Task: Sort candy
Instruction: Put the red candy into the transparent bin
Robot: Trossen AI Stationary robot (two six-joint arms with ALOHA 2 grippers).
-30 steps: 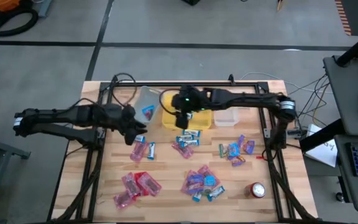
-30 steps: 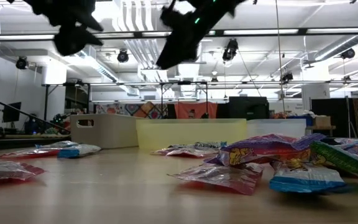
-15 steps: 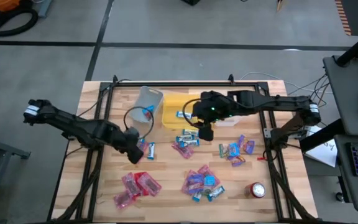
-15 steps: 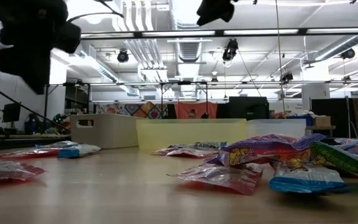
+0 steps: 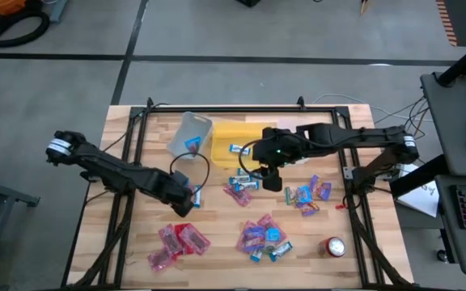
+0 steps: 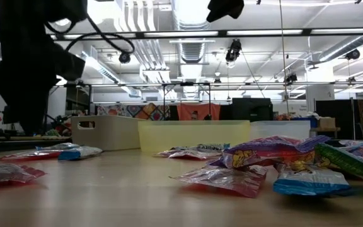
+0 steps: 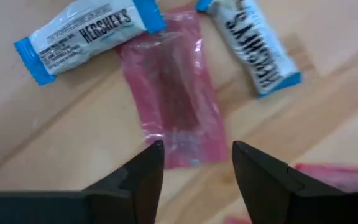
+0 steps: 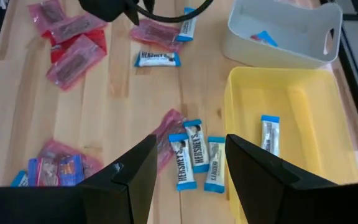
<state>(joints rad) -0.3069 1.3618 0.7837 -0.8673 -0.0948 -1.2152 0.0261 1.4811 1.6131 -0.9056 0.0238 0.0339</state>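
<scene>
The pink candy (image 7: 176, 96) is under my left gripper and the clear bin (image 5: 292, 124) is beyond the yellow bin. My left gripper should hand the candy to my right gripper.
Wrapped candy lies in clumps on the wooden table. My left gripper (image 5: 186, 200) points down, open, low over a pink candy (image 7: 173, 93) that lies flat between two blue-and-white pieces (image 7: 82, 34) (image 7: 253, 43). Its fingers stand on either side of the pink wrapper's near end without touching it. My right gripper (image 5: 272, 179) hangs open and high near the yellow bin (image 5: 249, 133), above three blue-and-white pieces (image 8: 194, 162). One blue-and-white candy (image 8: 270, 134) lies in the yellow bin.
A white bin (image 5: 186, 131) with a blue piece stands left of the yellow bin, a clear bin (image 5: 296, 152) right of it. Pink candy (image 5: 176, 238) and mixed piles (image 5: 261, 234) (image 5: 306, 194) lie nearer. A red and silver can (image 5: 333, 246) stands near right.
My left gripper has come down and toward the table's near edge, from beside the white bin to just over the pink candy, tipping to point straight down. My right gripper has left the yellow bin, going right, toward the near edge and up.
</scene>
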